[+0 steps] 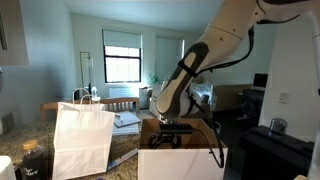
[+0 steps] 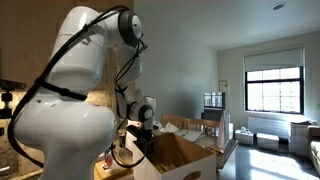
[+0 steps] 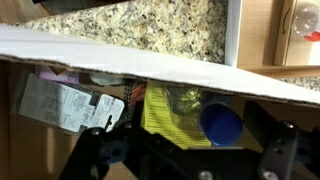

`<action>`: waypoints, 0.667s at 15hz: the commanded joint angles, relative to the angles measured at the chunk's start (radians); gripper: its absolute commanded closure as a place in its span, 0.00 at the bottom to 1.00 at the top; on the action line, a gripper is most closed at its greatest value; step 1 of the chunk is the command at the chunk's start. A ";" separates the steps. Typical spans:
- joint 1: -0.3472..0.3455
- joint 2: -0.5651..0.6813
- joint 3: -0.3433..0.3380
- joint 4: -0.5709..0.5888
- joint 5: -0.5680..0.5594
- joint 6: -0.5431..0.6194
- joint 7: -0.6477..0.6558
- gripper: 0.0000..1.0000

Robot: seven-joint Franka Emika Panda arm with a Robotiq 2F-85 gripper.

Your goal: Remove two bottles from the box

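Observation:
The bottle's round blue cap (image 3: 221, 124) is off centre, near one finger of my open gripper. I should get my gripper centred around the cap before I close it and lift.
The brown cardboard box stands on the counter, showing its white front face in an exterior view (image 1: 180, 162) and its brown inner walls in an exterior view (image 2: 190, 155). My gripper hangs down inside the box in both exterior views (image 1: 175, 128) (image 2: 146, 130). In the wrist view, a small bottle with a round blue cap (image 3: 221, 125) lies inside the box, under a white flap edge (image 3: 150, 62). My gripper (image 3: 185, 158) is open, with its dark fingers spread to either side of the bottle and touching nothing. No other bottle shows clearly inside the box.
A white paper bag with handles (image 1: 82, 135) stands beside the box, with a dark labelled jar (image 1: 33, 160) next to it. Inside the box, a packet with a white printed label (image 3: 58, 102) lies beside the bottle. The speckled granite counter (image 3: 150, 28) lies beyond the flap.

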 commanded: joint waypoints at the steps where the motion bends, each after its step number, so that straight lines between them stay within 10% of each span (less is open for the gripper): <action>1: -0.014 -0.062 0.014 -0.057 0.019 0.008 -0.026 0.00; 3: -0.015 -0.070 0.016 -0.061 0.019 0.003 -0.029 0.00; 4: -0.015 -0.073 0.016 -0.063 0.018 0.002 -0.028 0.25; 10: -0.011 -0.082 0.012 -0.063 0.006 -0.003 -0.016 0.61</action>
